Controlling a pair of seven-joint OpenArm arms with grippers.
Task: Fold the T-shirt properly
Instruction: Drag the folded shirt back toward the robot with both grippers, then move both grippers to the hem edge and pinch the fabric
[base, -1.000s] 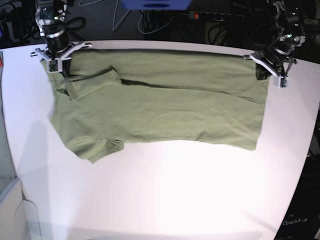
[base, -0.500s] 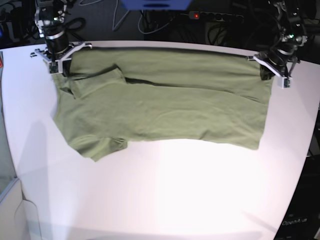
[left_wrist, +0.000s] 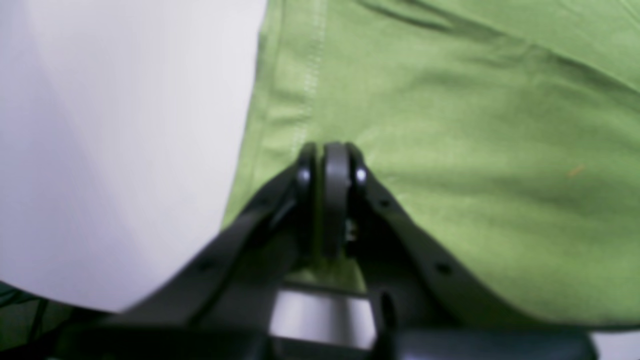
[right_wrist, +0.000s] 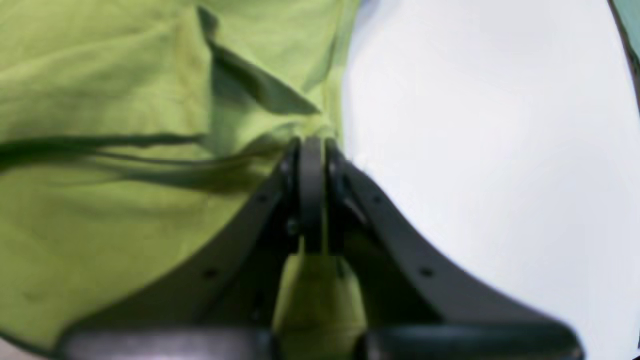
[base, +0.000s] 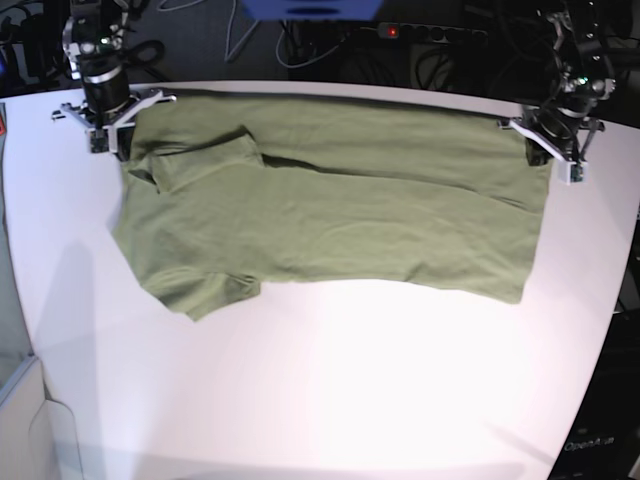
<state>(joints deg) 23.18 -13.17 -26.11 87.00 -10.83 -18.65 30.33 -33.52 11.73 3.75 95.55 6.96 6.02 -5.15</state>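
Note:
My right gripper should let go of the folded T-shirt (base: 148, 120) next and move outward to its far edge, as the shirt already lies flat close to the table edge nearest my base.
The olive-green T-shirt (base: 330, 205) lies spread across the far half of the white table (base: 330, 390), folded lengthwise, with one sleeve doubled over at the upper left and another sticking out at the lower left. My left gripper (base: 548, 150) is shut on the shirt's far right hem corner; up close its jaws (left_wrist: 331, 150) pinch the stitched hem (left_wrist: 312, 70). At the shirt's far left shoulder corner my right gripper (base: 112, 135) is also shut on cloth; in the right wrist view it (right_wrist: 311, 142) clamps a bunched fold of fabric (right_wrist: 260, 100).
The table's back edge runs just behind both grippers, with dark cables and a power strip (base: 430, 32) beyond it. The table's right edge curves close to the left gripper. Bare white tabletop fills the near half.
My left gripper has carried the shirt's far edge slightly rightward. The whole shirt has slid to the right and lies a little flatter.

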